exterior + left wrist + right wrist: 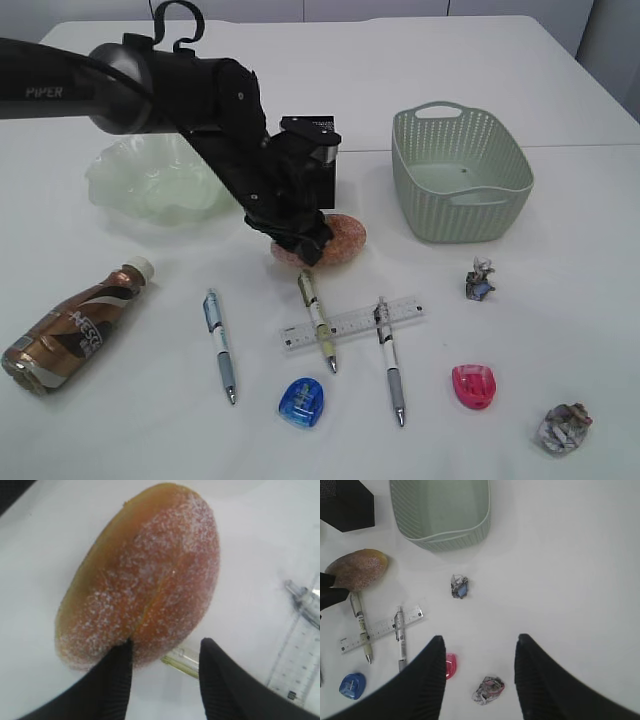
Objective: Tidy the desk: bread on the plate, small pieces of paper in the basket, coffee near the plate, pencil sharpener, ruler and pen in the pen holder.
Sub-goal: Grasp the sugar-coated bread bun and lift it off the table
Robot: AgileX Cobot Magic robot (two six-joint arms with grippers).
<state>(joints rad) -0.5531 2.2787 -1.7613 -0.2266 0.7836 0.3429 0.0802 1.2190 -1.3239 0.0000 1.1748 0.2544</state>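
Note:
One finger of my left gripper is on the bread's near end (127,637) and the other is past its edge, so I should go up and straddle the bread's middle (340,240).
The bread (340,238) lies mid-desk in front of the black pen holder (326,158). My left gripper (305,242) is open at the bread's near end; in the left wrist view (167,645) one finger touches the bread (145,575). My right gripper (480,639) is open and empty, high above a paper wad (488,690). The plate (150,180) is at the back left and the basket (460,175) at the back right. The coffee (75,330) lies on its side at the left. The ruler (350,322) lies under two pens (318,320) (390,360).
A third pen (220,345) lies left of the ruler. A blue sharpener (303,402) and a pink sharpener (473,386) sit near the front edge. Paper wads lie in front of the basket (480,280) and at the front right (565,428).

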